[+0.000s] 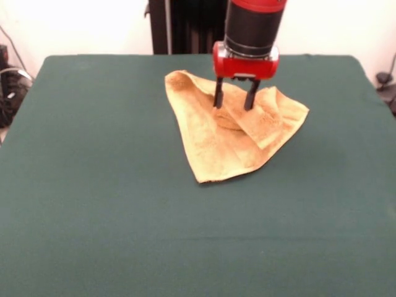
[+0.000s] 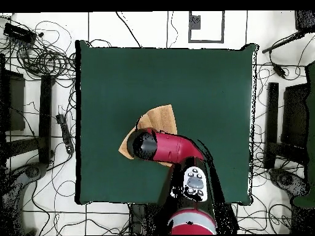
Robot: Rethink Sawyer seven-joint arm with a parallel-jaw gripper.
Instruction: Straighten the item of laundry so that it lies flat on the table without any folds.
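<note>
I expect the towel's fold to open backward and the towel's far corner to stay in place when I pull, because the fold lies doubled over its flat far part.
The golden-orange towel lies crumpled on the dark green table, a little behind its middle. It forms a rough triangle with a fold doubled over on its right side. My gripper comes straight down onto the towel's upper middle. Its two dark fingers stand apart, tips touching the cloth on either side of a raised fold. In the overhead view the arm covers most of the towel, and the gripper itself is hidden under the wrist. No white label shows.
The robot's black pedestal stands behind the table's far edge. Cables and stands lie on the floor around the table. Green cloth spreads wide on all sides of the towel.
</note>
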